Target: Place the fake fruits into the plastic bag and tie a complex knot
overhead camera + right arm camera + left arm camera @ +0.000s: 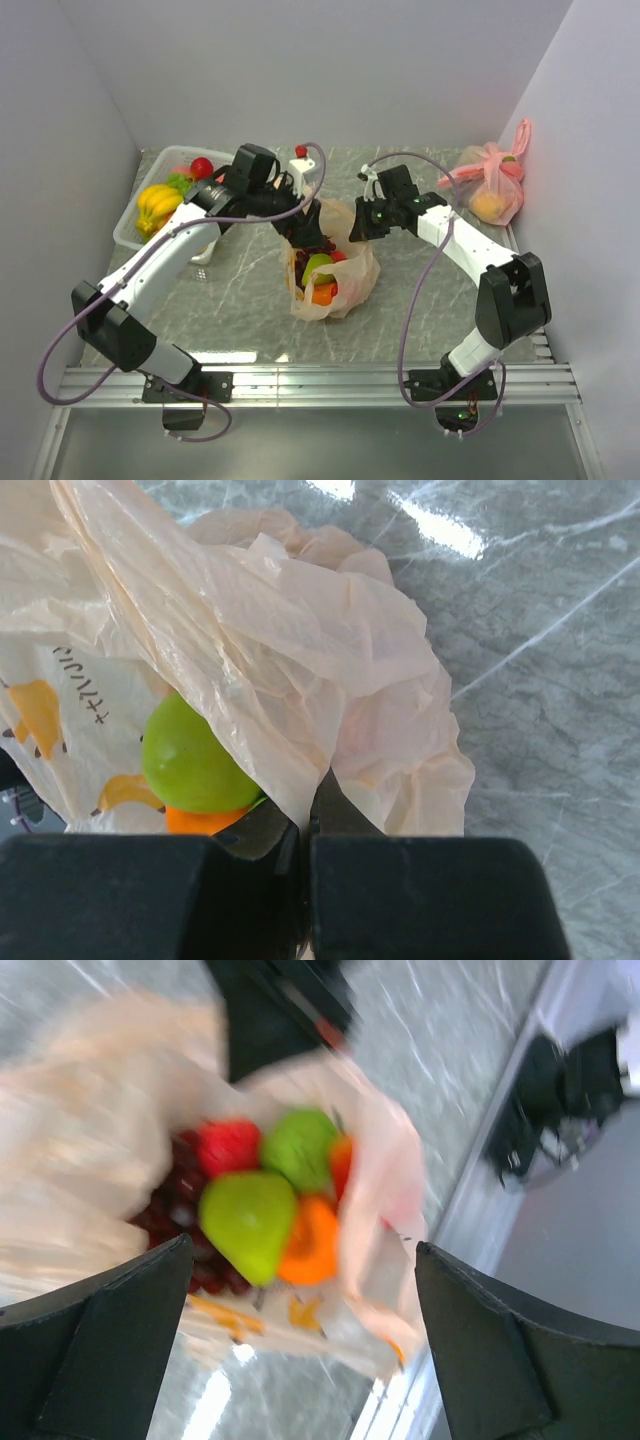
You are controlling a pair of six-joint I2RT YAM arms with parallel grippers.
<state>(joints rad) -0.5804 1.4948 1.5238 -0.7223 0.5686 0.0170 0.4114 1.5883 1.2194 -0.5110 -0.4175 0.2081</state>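
Note:
My right gripper pinches the bag's rim while loose film (400,705) sags outside its fingers, so my left gripper should hold that rim (353,246) up while my right gripper regrasps.
The peach-orange plastic bag (345,285) lies open in the middle of the table. It holds fake fruits: a green apple (318,266), an orange fruit (324,293), a red one and dark purple grapes (303,258). My right gripper (360,224) is shut on the bag's far right rim. In the right wrist view (308,810) its jaws pinch the thin film (300,630) beside the green apple (190,762). My left gripper (296,215) is open above the bag's far left rim. In the blurred left wrist view (303,1260) it is empty and the fruits (250,1220) show between its fingers. No knot shows.
A white basket with holes (128,232) at the far left holds yellow bananas (158,203), a red apple (202,167) and green grapes. A tied pink bag (495,185) with a yellow fruit sits at the far right corner.

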